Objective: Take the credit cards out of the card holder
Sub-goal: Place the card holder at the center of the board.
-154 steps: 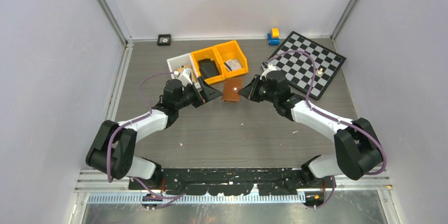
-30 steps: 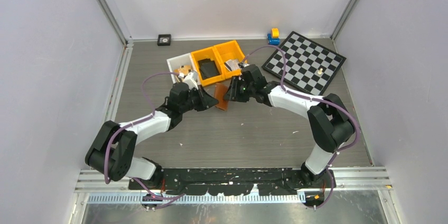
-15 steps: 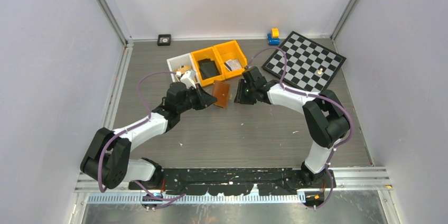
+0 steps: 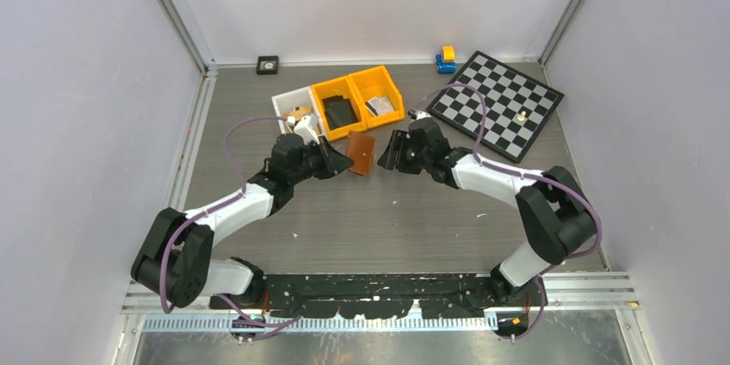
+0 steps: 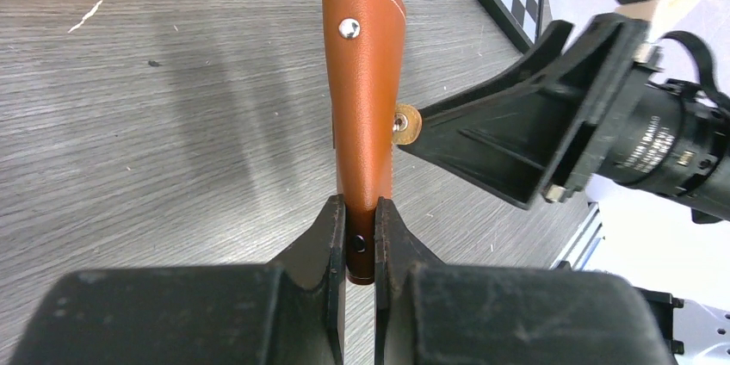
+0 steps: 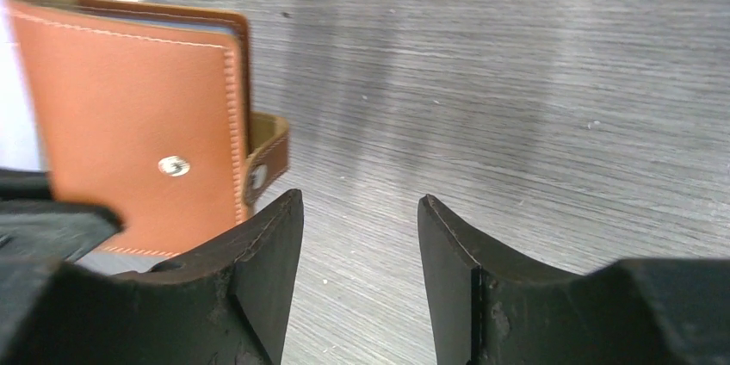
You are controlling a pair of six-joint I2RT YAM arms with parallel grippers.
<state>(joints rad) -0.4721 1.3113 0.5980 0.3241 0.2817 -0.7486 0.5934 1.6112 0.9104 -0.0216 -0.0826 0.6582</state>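
Observation:
The robot's left gripper is squeezing the folded card holder (image 5: 361, 171) closed, so the right gripper should hold the snap strap (image 6: 269, 158) while the left gripper opens and takes one cover.
The card holder (image 4: 361, 152) is a reddish-brown leather wallet, folded shut and held up off the table on edge. My left gripper (image 5: 355, 210) is shut on its lower end (image 5: 366, 107). Its small snap strap (image 5: 405, 126) hangs loose on the right side, and a metal snap (image 6: 174, 165) shows on its face (image 6: 138, 124). My right gripper (image 6: 360, 210) stands open just right of the holder with only bare table between its fingers. It is close to the strap (image 6: 267, 154) but not touching it. The credit cards are hidden inside the folded holder.
Behind the holder are two orange bins (image 4: 357, 98), one with a black wallet-like object (image 4: 338, 111), and a white bin (image 4: 288, 105). A chessboard (image 4: 499, 102) lies at the back right, with a blue and yellow toy (image 4: 445, 59) beyond it.
My right gripper has moved off the holder to the right and its jaws have widened. The holder has turned to show more of its face. The left gripper has closed on the holder.

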